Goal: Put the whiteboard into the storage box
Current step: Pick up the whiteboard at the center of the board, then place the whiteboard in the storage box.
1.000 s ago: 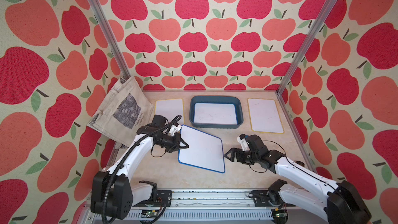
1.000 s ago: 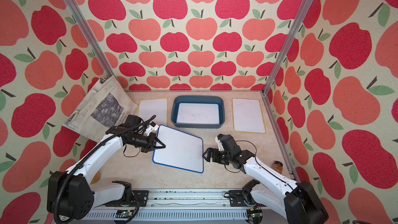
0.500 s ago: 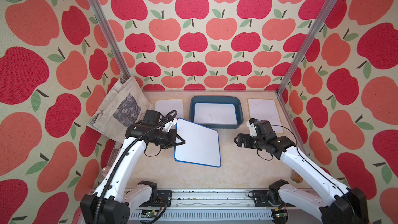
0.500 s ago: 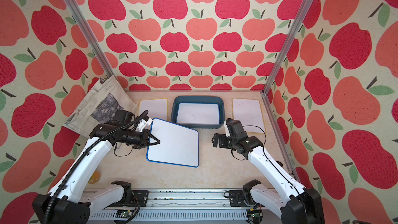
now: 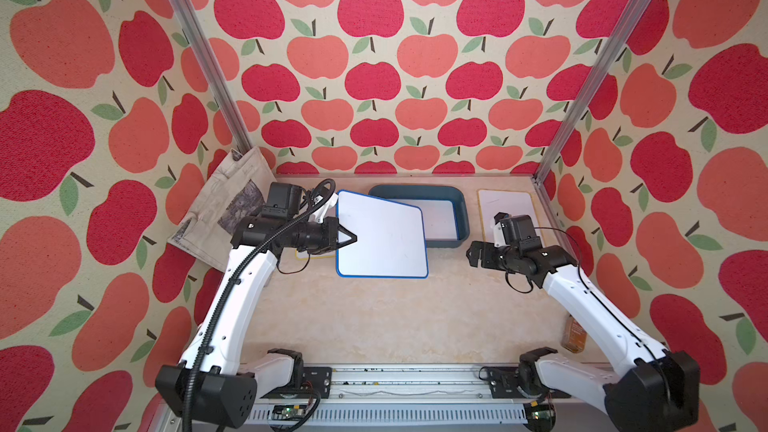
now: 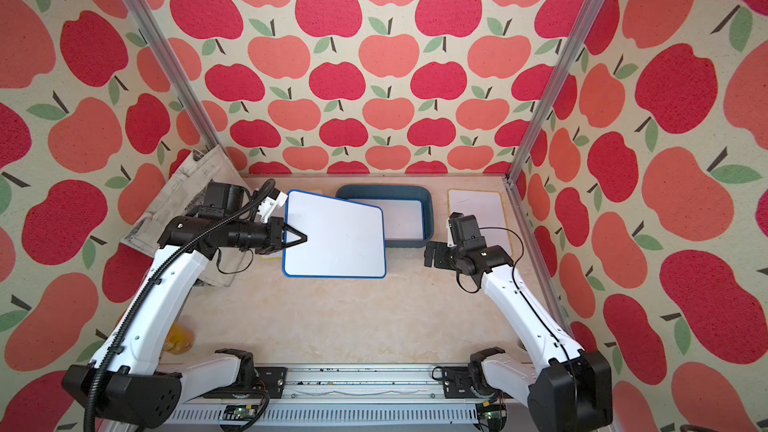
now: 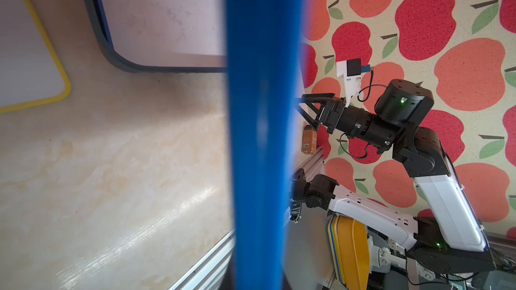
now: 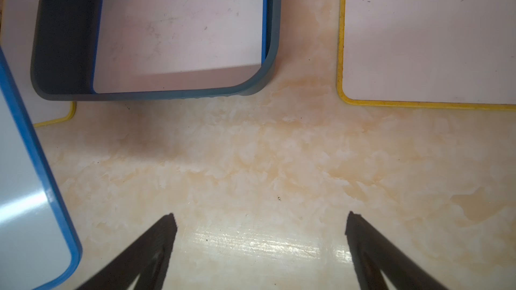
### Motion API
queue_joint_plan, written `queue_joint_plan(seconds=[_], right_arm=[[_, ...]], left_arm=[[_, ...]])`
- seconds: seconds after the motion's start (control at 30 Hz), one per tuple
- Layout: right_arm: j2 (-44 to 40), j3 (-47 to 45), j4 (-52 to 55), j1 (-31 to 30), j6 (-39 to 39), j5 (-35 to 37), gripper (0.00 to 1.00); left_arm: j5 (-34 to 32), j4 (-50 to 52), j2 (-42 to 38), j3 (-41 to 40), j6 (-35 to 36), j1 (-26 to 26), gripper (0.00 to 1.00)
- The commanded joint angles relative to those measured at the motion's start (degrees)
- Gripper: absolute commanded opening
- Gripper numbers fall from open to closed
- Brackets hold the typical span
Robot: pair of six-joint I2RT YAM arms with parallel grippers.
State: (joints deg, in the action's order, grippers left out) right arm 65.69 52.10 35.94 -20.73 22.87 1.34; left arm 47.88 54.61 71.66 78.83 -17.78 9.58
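Note:
The blue-framed whiteboard [image 5: 382, 277] still hangs in the air, high above the table and not yet in the storage box, so I should keep carrying the whiteboard with my left gripper until its loose end sits inside [image 5: 440, 221].
A blue-framed whiteboard [image 5: 382, 238] [image 6: 336, 238] hangs tilted above the table, its far right corner overlapping the left part of the storage box [image 5: 461, 209] [image 6: 428, 209]. My left gripper [image 5: 351, 238] [image 6: 303, 238] is shut on the middle of the board's left edge. In the left wrist view that blue edge [image 7: 262, 135] fills the centre and hides the jaws. The dark teal box [image 8: 64, 37] stands at the back middle, and a white, blue-edged board lies flat in it. My right gripper [image 5: 473, 253] [image 8: 261, 224] stands open and empty over bare table, right of the box's front.
A yellow-framed whiteboard [image 5: 505, 209] lies right of the box. Another [image 5: 316, 254] lies left of it, mostly under the held board. A printed cloth bag [image 5: 224, 209] leans in the back left corner. A brown bottle [image 5: 573, 332] stands by the right wall.
The left arm has raised the blue-framed board and carried it back toward the box, turning it squarer. The right gripper has drawn away from the board's right corner, rightward and back.

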Motion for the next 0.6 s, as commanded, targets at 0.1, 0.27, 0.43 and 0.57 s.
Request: queue_joint_plan(seconds=[0.1,0.27,0.43,0.57], right_arm=[[2.32,3.98,2.43,2.47,-2.94,1.46,0.99],[3.37,5.21,3.16,4.43,-3.56,2.65,0.99],[4.65,5.81,3.24,5.61,-3.49,2.42,0.99],[5.48,6.52,3.79,5.73,-3.71,2.90,0.99]], left_arm=[[1.48,-12.77,9.23,10.66,-3.00,-0.42,0.00],[4.63,-12.95,19.32,19.43,-2.57,-0.32,0.00],[7.25,-12.33,29.03,26.62,-2.45,0.50,0.00],[8.01,-11.35,36.34,32.33,-2.43,1.47,0.00]])
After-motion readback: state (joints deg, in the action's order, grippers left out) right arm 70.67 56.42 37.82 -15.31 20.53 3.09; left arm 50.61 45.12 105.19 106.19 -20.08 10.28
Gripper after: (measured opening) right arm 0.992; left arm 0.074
